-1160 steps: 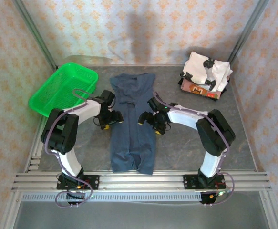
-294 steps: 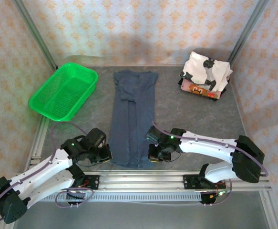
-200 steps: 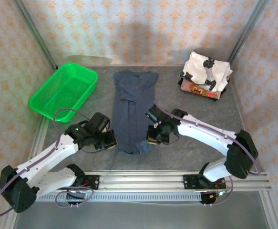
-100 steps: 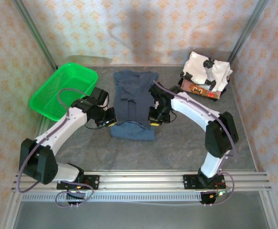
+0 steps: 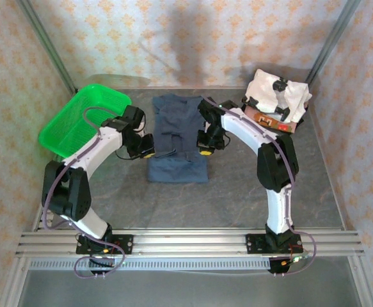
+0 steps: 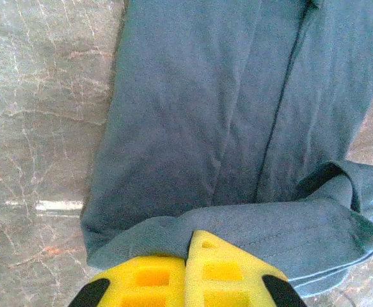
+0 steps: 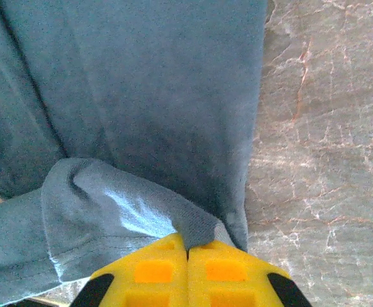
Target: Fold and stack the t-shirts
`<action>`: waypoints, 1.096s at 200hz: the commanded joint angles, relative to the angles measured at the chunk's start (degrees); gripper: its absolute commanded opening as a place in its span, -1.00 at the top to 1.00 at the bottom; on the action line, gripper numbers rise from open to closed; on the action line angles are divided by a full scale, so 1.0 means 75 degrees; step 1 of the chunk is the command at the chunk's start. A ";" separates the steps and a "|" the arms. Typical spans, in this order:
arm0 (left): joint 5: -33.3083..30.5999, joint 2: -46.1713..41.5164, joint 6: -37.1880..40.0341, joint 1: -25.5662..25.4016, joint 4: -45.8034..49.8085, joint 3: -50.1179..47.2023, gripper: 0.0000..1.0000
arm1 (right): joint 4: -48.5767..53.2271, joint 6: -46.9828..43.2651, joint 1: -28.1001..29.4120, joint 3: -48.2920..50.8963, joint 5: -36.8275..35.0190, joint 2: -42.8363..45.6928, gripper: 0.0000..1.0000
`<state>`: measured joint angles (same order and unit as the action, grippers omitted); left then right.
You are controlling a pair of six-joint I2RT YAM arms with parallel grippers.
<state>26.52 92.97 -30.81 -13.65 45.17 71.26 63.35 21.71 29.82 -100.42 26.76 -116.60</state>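
Note:
My left gripper keeps carrying the blue t-shirt's hem (image 5: 167,154) forward until it gets to the t-shirt's middle (image 5: 179,137), as both grippers hold that hem in line with the shirt's sides.
The slate-blue t-shirt (image 5: 176,137) lies in the middle of the table, its near end folded up over itself. My left gripper (image 5: 148,154) is shut on the hem at the shirt's left edge, and in the left wrist view its yellow fingers (image 6: 192,265) pinch a fold of the blue t-shirt (image 6: 237,115). My right gripper (image 5: 203,152) is shut on the hem at the right edge; the yellow fingers (image 7: 187,268) clamp the blue t-shirt (image 7: 141,96) there too. The white t-shirt with black patches (image 5: 277,94) sits folded on the brown printed t-shirt (image 5: 266,119) at the back right.
A green mesh basket (image 5: 85,119) stands tilted at the back left, close to my left arm. Patterned walls and metal posts enclose the grey stone-look table (image 5: 256,185). Rails run along the near edge.
Both grippers have carried the shirt's near hem away from the rails towards the far end, so the long shirt is now doubled over and much shorter.

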 commanded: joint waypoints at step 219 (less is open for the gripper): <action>-0.0185 0.3037 0.0804 0.0431 -0.0028 0.2771 1.00 | 0.0608 -0.0198 -0.0882 -0.2381 0.0168 -0.2450 1.00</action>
<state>26.13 114.72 -25.52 -11.20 44.91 89.71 66.02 21.10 24.16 -115.74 27.68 -133.10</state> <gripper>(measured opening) 0.041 0.051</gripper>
